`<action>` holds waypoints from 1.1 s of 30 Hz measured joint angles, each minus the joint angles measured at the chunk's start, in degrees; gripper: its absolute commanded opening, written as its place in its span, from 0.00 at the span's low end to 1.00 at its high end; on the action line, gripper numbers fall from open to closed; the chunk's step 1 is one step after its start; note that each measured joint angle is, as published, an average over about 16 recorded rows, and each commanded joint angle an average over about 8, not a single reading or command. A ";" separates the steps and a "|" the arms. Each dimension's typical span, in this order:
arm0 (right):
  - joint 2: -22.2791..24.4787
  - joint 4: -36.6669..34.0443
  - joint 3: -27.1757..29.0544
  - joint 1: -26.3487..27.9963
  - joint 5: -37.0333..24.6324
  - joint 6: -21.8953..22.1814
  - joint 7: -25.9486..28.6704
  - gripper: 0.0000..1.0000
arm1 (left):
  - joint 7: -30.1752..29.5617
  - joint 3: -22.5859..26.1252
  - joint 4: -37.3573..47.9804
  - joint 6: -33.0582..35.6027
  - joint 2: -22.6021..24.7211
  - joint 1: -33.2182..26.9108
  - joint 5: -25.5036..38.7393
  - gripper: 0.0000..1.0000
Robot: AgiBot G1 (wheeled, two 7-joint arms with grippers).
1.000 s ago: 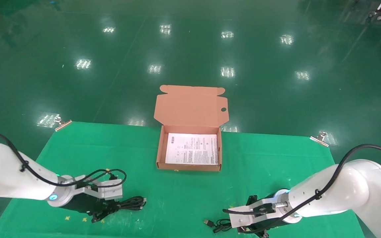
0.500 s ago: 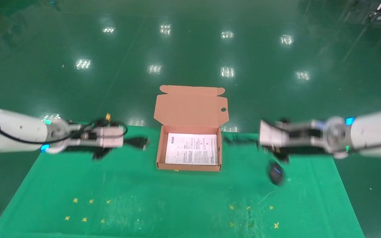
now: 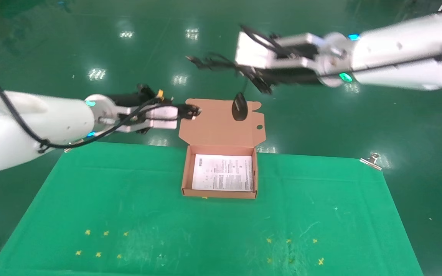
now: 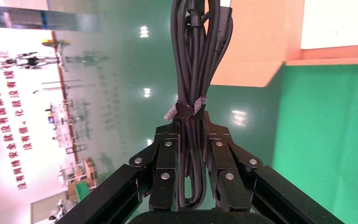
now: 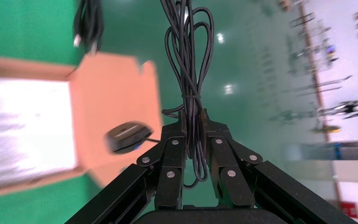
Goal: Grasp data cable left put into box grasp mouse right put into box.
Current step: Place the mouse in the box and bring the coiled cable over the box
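I should back my left gripper off and leave the box [image 3: 222, 172] to my right gripper first, because I see the mouse dangling [image 3: 239, 108] by the lid beside the data cable.
The salmon-orange box [image 3: 219, 194] stands open at the table's far middle, lid [image 3: 221, 126] up, white leaflet [image 3: 223, 172] inside. My left gripper [image 3: 188, 111] is raised by the lid's far left corner, shut on the black data cable bundle [image 3: 194, 111]; its wrist view shows the jaws [image 4: 191, 126] clamping the strapped bundle [image 4: 193, 70]. My right gripper [image 3: 260, 82] is high above the lid, shut on the mouse's looped cord [image 3: 213, 61]. The black mouse [image 3: 239, 107] dangles below it in front of the lid. The right wrist view shows gripper [image 5: 192, 119], cord [image 5: 189, 56] and mouse [image 5: 127, 136].
A green mat [image 3: 129, 214] covers the table, with small yellow marks near the front. A metal clip [image 3: 370, 160] holds its far right corner. Beyond the table is glossy green floor [image 3: 320, 115].
Both arms have lifted off the table and swung toward the box. The left carries the data cable to the lid's left corner; the right carries the cord higher, the mouse now hanging before the lid.
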 measured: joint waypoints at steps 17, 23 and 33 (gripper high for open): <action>-8.26 -11.04 -0.54 4.77 1.28 0.75 -6.91 0.00 | -4.84 -0.92 -0.27 0.77 0.80 -1.43 5.55 0.00; -9.33 -12.36 -1.56 3.06 0.62 0.76 -6.94 0.00 | -7.02 -0.53 -0.60 3.08 0.25 -0.63 8.43 0.00; -11.54 -14.72 -3.76 -0.75 0.73 1.66 -6.97 0.00 | -13.36 0.04 -1.90 9.16 -0.24 0.77 15.49 0.00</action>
